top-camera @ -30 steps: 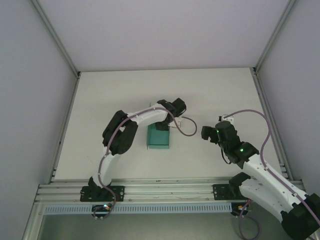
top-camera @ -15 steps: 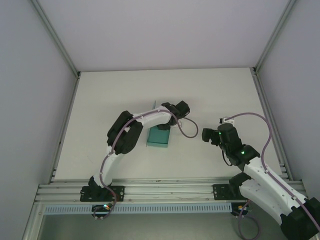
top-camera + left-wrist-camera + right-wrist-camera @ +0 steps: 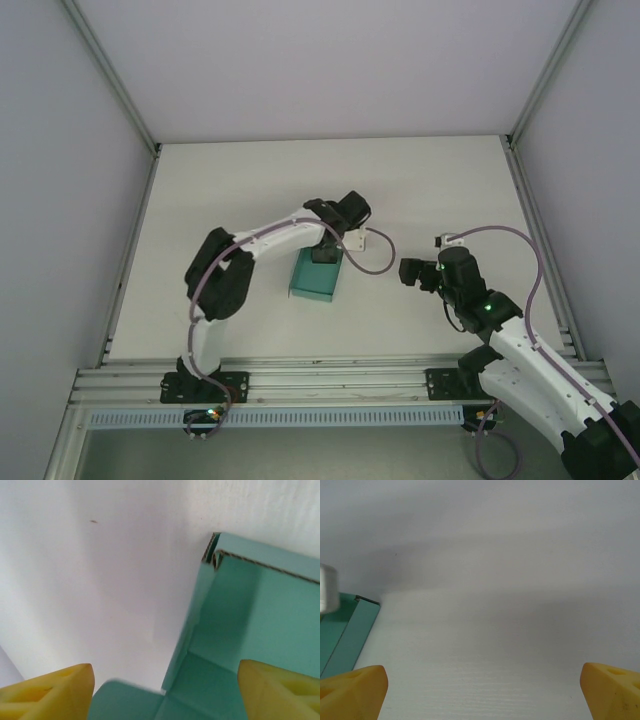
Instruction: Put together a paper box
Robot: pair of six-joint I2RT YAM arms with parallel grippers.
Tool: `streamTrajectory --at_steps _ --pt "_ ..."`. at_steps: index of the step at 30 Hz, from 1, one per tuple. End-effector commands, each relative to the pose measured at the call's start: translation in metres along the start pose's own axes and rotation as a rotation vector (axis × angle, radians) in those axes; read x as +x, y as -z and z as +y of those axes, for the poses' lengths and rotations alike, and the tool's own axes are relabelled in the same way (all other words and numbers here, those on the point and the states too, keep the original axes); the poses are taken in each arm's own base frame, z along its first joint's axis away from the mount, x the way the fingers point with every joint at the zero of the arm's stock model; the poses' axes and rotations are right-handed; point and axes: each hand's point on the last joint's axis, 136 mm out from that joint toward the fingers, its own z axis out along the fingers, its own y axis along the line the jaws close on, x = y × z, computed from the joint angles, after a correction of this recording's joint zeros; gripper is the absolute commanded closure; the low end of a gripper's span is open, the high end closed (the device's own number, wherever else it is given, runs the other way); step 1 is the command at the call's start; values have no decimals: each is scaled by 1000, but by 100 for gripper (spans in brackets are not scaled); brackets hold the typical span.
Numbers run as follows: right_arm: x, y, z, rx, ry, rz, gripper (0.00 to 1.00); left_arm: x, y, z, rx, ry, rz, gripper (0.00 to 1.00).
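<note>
The teal box [image 3: 314, 277] is crooked under my left arm, so my left gripper should move back and my right gripper should turn the box by its side [image 3: 336, 279].
The teal paper box [image 3: 313, 278] sits folded into an open square tray near the middle of the table. My left gripper [image 3: 326, 250] hovers over its far edge. In the left wrist view the box [image 3: 260, 610] shows one upright wall, its corrugated rim and a corner. The left gripper [image 3: 165, 696] is open, its yellow fingertips [image 3: 50, 695] wide apart on either side of that wall without touching it. My right gripper [image 3: 406, 270] hangs to the right of the box, apart from it. It is open [image 3: 482, 695] over bare table, with the box's edge [image 3: 345, 630] at the far left.
The white table [image 3: 450, 180] is bounded by grey walls and metal frame posts [image 3: 110, 80]. The left arm's purple cable [image 3: 375, 262] loops between the box and the right gripper. A grey piece of the left wrist [image 3: 327, 594] pokes into the right wrist view.
The left gripper went from shut to open, letting go of the box's far wall. The left arm's elbow swung left and the box shifted slightly. The right gripper barely moved.
</note>
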Motion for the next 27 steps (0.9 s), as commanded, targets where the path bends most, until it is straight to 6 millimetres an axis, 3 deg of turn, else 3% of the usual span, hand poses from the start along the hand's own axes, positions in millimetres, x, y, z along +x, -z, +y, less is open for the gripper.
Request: streamTrajectory --at_steps 1,2,3,8,11,13,17,19,23,27 --pt "-14 2 14 -61 27 -24 0 -8 34 -5 37 9 -117 17" --pt "-16 2 19 -81 41 -26 0 -10 41 0 20 31 -145 16" --pt "-19 2 26 -114 63 -27 1 -12 50 8 -1 71 -180 1" --pt "-32 -12 59 -224 173 33 0 -7 112 69 -88 474 -437 0" --pt "-36 -31 90 -314 259 91 0 26 143 106 -138 853 -555 0" --pt "-35 -45 118 -390 343 130 0 56 155 116 -160 1058 -592 0" --pt "-16 -82 165 -434 532 271 0 105 173 106 -184 1287 -664 0" --pt "-8 -103 181 -427 593 308 0 136 170 93 -203 1417 -641 0" --pt "7 -143 195 -400 655 371 0 198 135 52 -236 1652 -531 0" --pt "23 -160 206 -456 686 397 2 220 103 10 -140 1776 -480 0"
